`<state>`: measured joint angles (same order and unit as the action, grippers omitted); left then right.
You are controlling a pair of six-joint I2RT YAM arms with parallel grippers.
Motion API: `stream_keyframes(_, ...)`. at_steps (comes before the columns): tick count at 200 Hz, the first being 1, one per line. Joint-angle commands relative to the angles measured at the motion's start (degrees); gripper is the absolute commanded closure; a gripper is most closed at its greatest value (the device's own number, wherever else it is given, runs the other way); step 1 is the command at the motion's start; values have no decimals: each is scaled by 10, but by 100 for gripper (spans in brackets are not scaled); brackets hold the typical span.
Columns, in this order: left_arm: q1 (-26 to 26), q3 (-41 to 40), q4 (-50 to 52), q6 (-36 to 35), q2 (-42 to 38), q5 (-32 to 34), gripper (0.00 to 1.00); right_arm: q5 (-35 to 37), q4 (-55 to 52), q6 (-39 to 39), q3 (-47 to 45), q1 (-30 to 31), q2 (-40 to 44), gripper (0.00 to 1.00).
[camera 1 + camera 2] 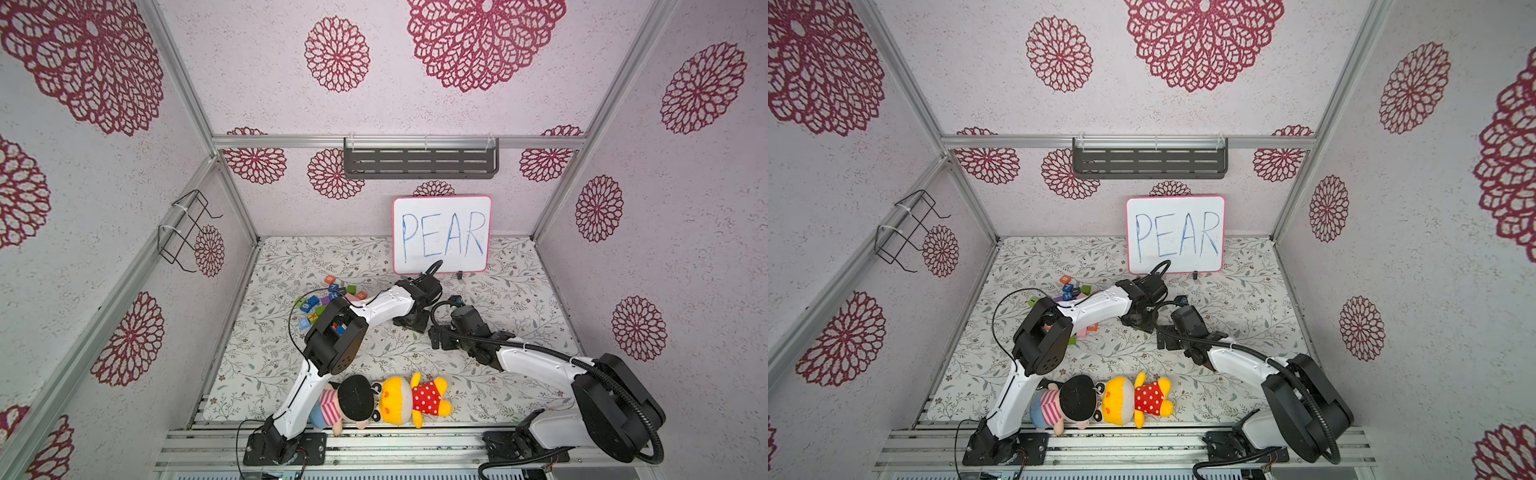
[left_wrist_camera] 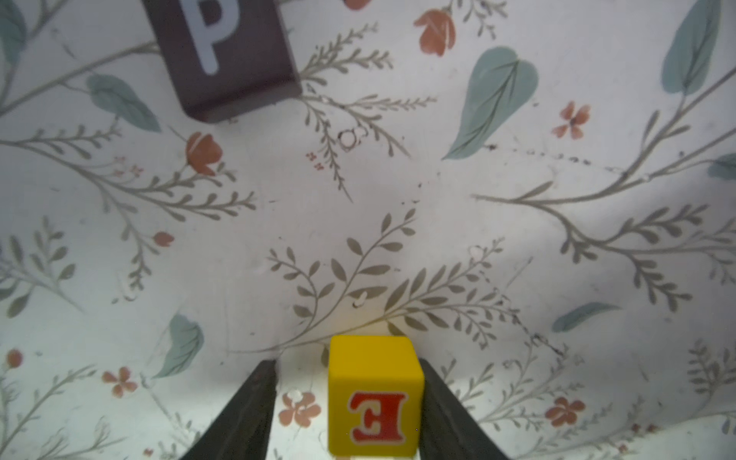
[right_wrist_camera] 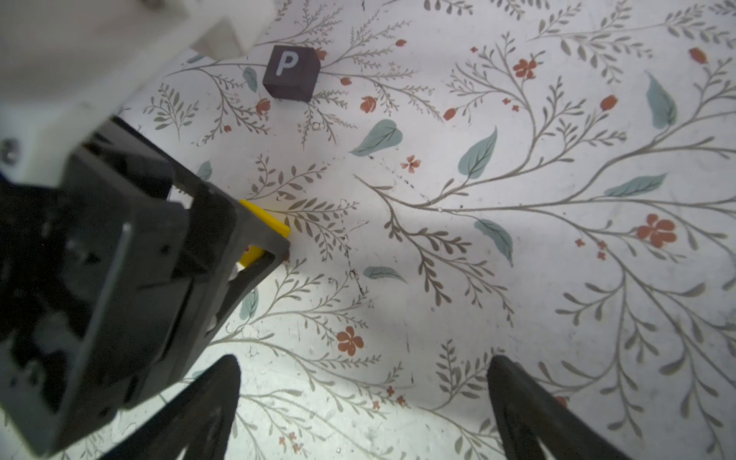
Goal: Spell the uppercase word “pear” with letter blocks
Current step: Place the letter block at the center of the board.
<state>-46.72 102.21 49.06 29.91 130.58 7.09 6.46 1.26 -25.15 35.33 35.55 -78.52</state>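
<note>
I can see that the red E (image 2: 376, 417) reads sideways next to an upright P, so I should turn the yellow block upright with my right gripper and set it beside the P block (image 2: 341, 34).
In the left wrist view the yellow block with a red E (image 2: 374, 398) rests on the flowered mat between the fingers of my left gripper (image 2: 348, 364). One finger lies against the block's side and the other stands a clear gap away, so the jaws are open. The black block with a white P (image 2: 223, 55) sits a short way beyond it, also seen in the right wrist view as the P block (image 3: 292, 71). My right gripper (image 3: 364, 360) hovers open over bare mat next to the left gripper (image 1: 411, 322), with nothing between its fingers.
A pile of coloured letter blocks (image 1: 328, 299) lies at the back left, partly under the left arm. A whiteboard reading PEAR (image 1: 441, 235) leans on the back wall. Two plush toys (image 1: 390, 399) lie near the front rail.
</note>
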Motion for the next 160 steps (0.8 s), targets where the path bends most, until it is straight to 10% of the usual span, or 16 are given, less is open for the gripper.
stream_keyframes(1, 4, -33, 0, -6, -23, 13, 45, 10, -5, -7, 14, -3, 11, 1)
stream_keyframes(160, 95, -186, -124, 81, -115, -36, 47, -20, -63, 67, 99, 14, -73, 5)
